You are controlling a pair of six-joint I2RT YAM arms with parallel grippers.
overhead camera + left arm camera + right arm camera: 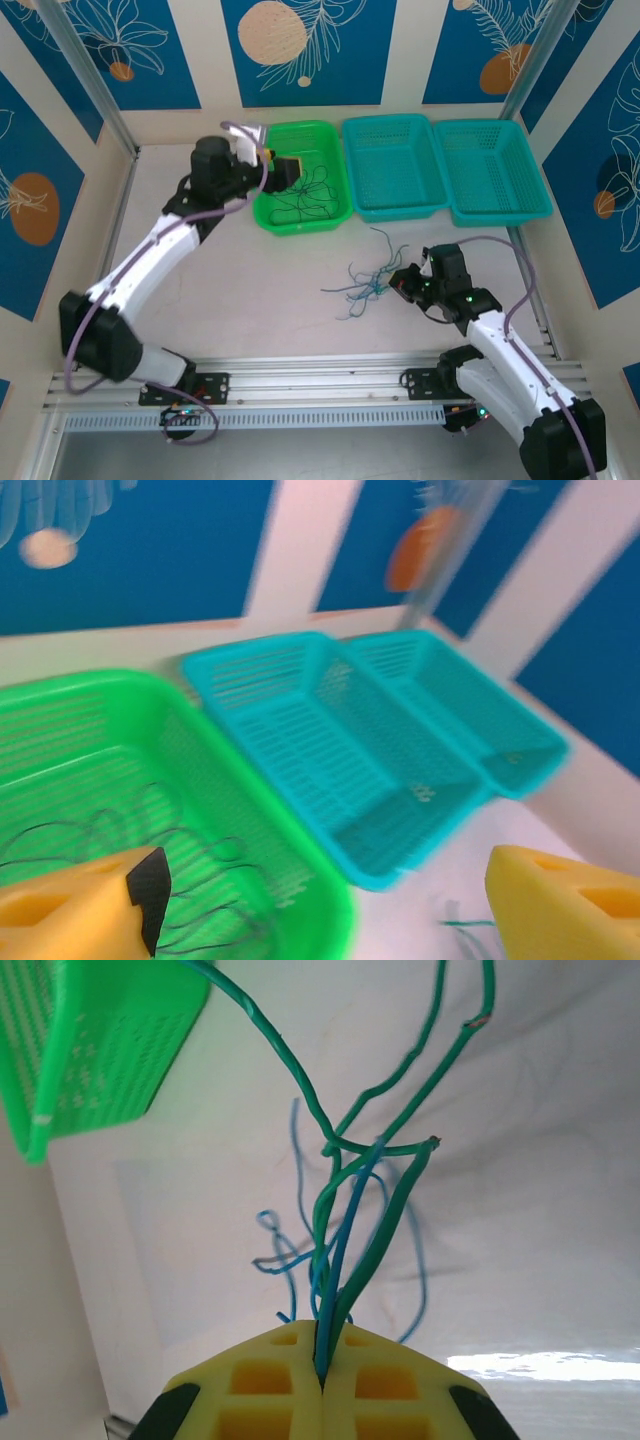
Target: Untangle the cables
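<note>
My left gripper should grab the loose parts of the blue cable (pixel 330 290) and pull them away while my right gripper keeps its hold, because my right gripper is holding blue and green cables twined together (pixel 343 1228).
A tangle of thin green and teal-blue cables (pixel 365 285) lies on the white table right of centre. My right gripper (pixel 402 283) is at the tangle's right side, shut on a few of its strands. In the right wrist view the green and blue cables (pixel 345 1210) run straight out from between the closed yellow fingers (pixel 322 1355). Several dark cables (pixel 305 195) lie curled inside the green basket (pixel 300 226). My left gripper (pixel 285 170) hovers over that basket's left part, open, with nothing between its fingers (pixel 320 900). Below it lie the dark strands (pixel 190 870).
Two teal baskets (pixel 400 212) (pixel 500 216) stand side by side right of the green one along the back. The green basket's corner (pixel 90 1050) sits up and left of the right gripper. Metal frame posts rise at the back corners.
</note>
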